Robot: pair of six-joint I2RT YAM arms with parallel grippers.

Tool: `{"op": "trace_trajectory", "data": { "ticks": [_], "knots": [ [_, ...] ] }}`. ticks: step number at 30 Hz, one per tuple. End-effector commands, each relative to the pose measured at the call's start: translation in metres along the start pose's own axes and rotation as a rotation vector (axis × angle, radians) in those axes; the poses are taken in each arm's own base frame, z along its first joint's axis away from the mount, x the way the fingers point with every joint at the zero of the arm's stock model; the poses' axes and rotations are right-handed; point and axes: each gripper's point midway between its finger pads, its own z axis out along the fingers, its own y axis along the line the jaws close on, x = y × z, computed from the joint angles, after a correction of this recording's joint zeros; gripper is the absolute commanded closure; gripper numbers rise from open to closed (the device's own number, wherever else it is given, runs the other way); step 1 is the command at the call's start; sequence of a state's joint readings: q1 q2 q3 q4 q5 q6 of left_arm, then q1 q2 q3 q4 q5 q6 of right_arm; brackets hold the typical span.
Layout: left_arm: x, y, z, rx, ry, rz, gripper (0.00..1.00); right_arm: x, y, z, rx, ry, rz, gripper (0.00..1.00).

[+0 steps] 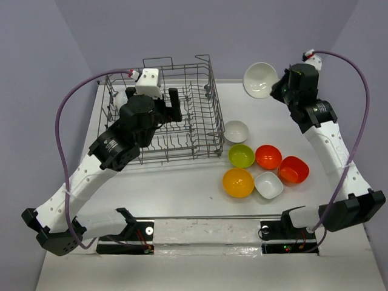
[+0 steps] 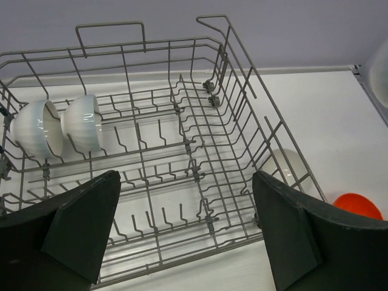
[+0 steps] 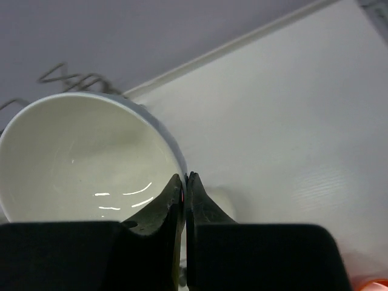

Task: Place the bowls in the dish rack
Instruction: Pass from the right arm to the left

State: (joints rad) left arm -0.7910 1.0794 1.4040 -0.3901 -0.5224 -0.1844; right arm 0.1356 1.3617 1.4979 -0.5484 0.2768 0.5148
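Note:
The white bowl's free rim (image 1: 245, 82) faces my open left gripper, so I keep bringing both grippers together until my left gripper closes on that rim.
My right gripper (image 3: 185, 177) (image 1: 279, 85) is shut on the rim of a white bowl (image 3: 79, 157) (image 1: 260, 79), which it holds tilted at the back of the table, right of the dish rack (image 1: 200, 121). One finger is inside the bowl and one outside. Over the near part of the dish rack (image 2: 200, 151), my left gripper (image 2: 185, 242) (image 1: 165, 109) hangs open and empty. Two white bowls (image 2: 36, 127) (image 2: 82, 121) stand on edge at the rack's far left. On the table lie a white bowl (image 1: 236, 131), lime green (image 1: 241, 156), two red-orange (image 1: 268, 156) (image 1: 293, 170), orange-yellow (image 1: 238, 182) and a squarish white one (image 1: 268, 185).
The rack has tall wire sides and handle loops (image 1: 159, 60). Purple cables (image 1: 60, 121) (image 1: 361, 121) arc from both wrists. The wall stands close behind the held bowl. Through the rack's right side shows a white bowl (image 2: 285, 167), and clear of the rack to the right, a red-orange bowl (image 2: 357, 205).

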Motion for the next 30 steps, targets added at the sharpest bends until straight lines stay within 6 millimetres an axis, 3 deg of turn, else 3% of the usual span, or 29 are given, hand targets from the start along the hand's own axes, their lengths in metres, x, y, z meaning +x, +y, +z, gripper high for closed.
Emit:
{"op": "trace_trajectory", "data": {
  "ticks": [1, 5, 11, 20, 30],
  "knots": [
    [-0.022, -0.014, 0.004, 0.023, -0.015, -0.056, 0.01, -0.030, 0.070, -0.066, -0.163, -0.103, -0.046, 0.99],
    [-0.031, -0.031, 0.007, 0.083, -0.013, -0.092, 0.01, -0.025, 0.109, -0.095, -0.248, -0.127, -0.080, 0.99],
    [-0.034, -0.049, 0.017, 0.128, 0.006, -0.115, 0.01, 0.015, 0.159, -0.109, -0.307, -0.096, -0.173, 0.99],
    [-0.028, -0.056, 0.020, 0.155, 0.025, -0.123, 0.01, 0.036, 0.198, -0.116, -0.311, -0.118, -0.250, 0.99],
    [-0.002, -0.051, 0.037, 0.087, 0.080, -0.081, 0.04, 0.034, 0.218, -0.126, -0.327, -0.151, -0.276, 0.99]
  ]
}}
